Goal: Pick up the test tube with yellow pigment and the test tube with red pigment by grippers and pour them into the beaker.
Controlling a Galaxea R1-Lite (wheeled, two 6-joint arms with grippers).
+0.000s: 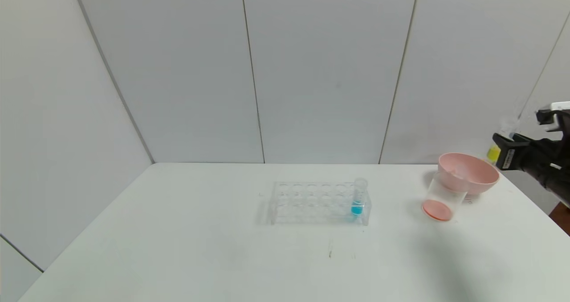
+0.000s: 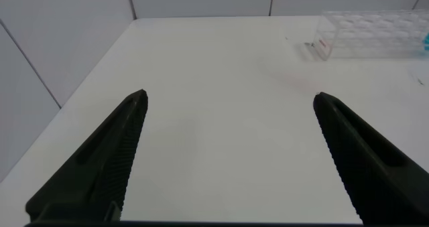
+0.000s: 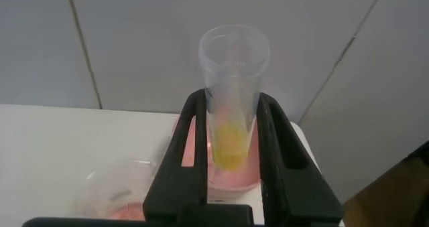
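The test tube with yellow pigment (image 1: 493,153) is hanging to the right of the beaker. My right gripper should move it left and tilt its opening over the beaker (image 1: 450,181).
My right gripper (image 1: 505,150) hangs at the table's far right, beyond the pink bowl, shut on the test tube with yellow pigment (image 1: 493,153). In the right wrist view the tube (image 3: 233,80) stands between the fingers of that gripper (image 3: 231,100), with yellow liquid low in it. The beaker (image 1: 443,199) stands just in front of the bowl with orange-red liquid in its bottom; it also shows in the right wrist view (image 3: 120,193). The test tube with red pigment lies emptied in the pink bowl. My left gripper (image 2: 229,95) is open and empty above the table's left part.
A pink bowl (image 1: 467,173) sits at the back right, touching the beaker. A clear many-holed rack (image 1: 318,202) stands mid-table with a blue-liquid tube (image 1: 358,197) at its right end; the rack also shows in the left wrist view (image 2: 372,33). Grey walls close the back.
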